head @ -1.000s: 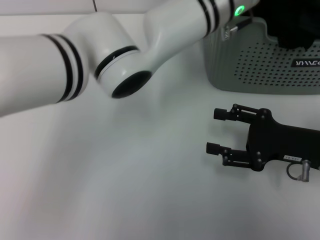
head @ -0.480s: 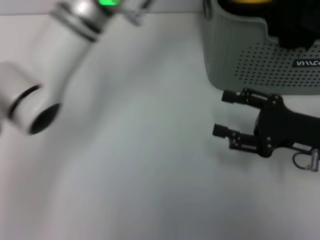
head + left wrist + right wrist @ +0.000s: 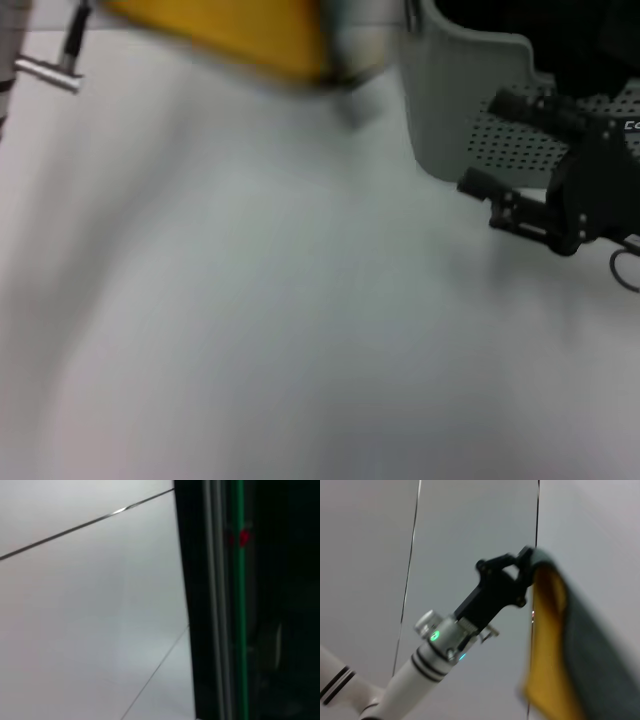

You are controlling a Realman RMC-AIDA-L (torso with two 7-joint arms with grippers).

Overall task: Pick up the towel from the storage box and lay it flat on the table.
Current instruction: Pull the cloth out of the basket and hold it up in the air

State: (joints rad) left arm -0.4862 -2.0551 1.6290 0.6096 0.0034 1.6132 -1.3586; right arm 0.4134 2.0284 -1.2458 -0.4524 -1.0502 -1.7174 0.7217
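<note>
The towel's lower corner hangs short of my right gripper. My left gripper should move the towel closer so that my right gripper can grab that corner.
The mustard-yellow towel hangs blurred at the top of the head view, above the white table and left of the storage box. In the right wrist view my left gripper is shut on the towel's top edge, and the towel hangs down from it. In the head view only a metal part of my left arm shows at the top left. My right gripper is open and empty, just in front of the box's perforated side.
The box stands at the far right of the table and its inside looks dark. The left wrist view shows only a pale wall and a dark panel with a green stripe.
My left arm has swung up and to the left, carrying the towel out of the box into the air. My right gripper has moved back and to the right, closer to the box.
</note>
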